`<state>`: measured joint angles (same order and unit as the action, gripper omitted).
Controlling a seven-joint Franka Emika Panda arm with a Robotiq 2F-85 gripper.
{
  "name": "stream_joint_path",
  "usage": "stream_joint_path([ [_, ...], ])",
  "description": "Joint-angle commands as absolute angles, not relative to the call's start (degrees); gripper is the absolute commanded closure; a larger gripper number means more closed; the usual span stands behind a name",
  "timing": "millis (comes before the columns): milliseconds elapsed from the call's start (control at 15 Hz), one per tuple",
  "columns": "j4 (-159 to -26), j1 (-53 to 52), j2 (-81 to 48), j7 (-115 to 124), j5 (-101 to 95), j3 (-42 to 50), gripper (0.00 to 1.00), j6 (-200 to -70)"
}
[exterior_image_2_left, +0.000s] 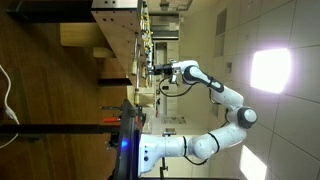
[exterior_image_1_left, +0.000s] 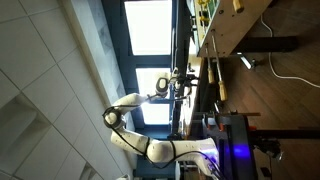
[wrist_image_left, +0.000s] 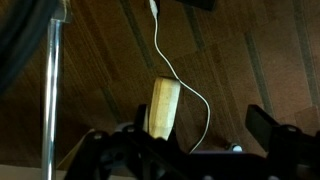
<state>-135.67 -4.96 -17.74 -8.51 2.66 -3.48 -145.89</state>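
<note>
My gripper's open fingers are wide enough apart for the pale wooden foosball rod handle's narrow width (wrist_image_left: 165, 102), so I should now move in until both fingers are on either side of its near end (wrist_image_left: 159, 127), then close them.
The pictures stand turned on their side. In the wrist view my gripper (wrist_image_left: 200, 120) is open, its two dark fingers wide apart. A pale yellowish wooden handle of a foosball rod hangs above the brown wooden floor (wrist_image_left: 250, 60), between the fingers and close to the left one. I cannot tell whether that finger touches it. A thin white cable (wrist_image_left: 165, 50) runs across the floor behind the handle. In both exterior views the white arm reaches out with the gripper (exterior_image_1_left: 178, 85) (exterior_image_2_left: 152, 70) at the table's edge; pale wooden rod handles show near it.
A shiny metal pole (wrist_image_left: 52, 90) stands at the left of the wrist view. The wooden floor (exterior_image_1_left: 270, 90) (exterior_image_2_left: 50, 90) carries a white cable (exterior_image_1_left: 290, 75) (exterior_image_2_left: 8, 100). The robot's base shows a blue light (exterior_image_1_left: 235, 155) (exterior_image_2_left: 122, 145). Bright windows are behind the arm.
</note>
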Motion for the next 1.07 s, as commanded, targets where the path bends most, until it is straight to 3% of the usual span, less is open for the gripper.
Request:
stream_joint_path([
  [0,-134.18,-4.39,-19.01,-6.83,0.91,-3.42,0.00,-147.91],
  [1000,-128.76,-5.22,-27.91,-4.34,-2.52,-2.84,0.00,-150.97],
])
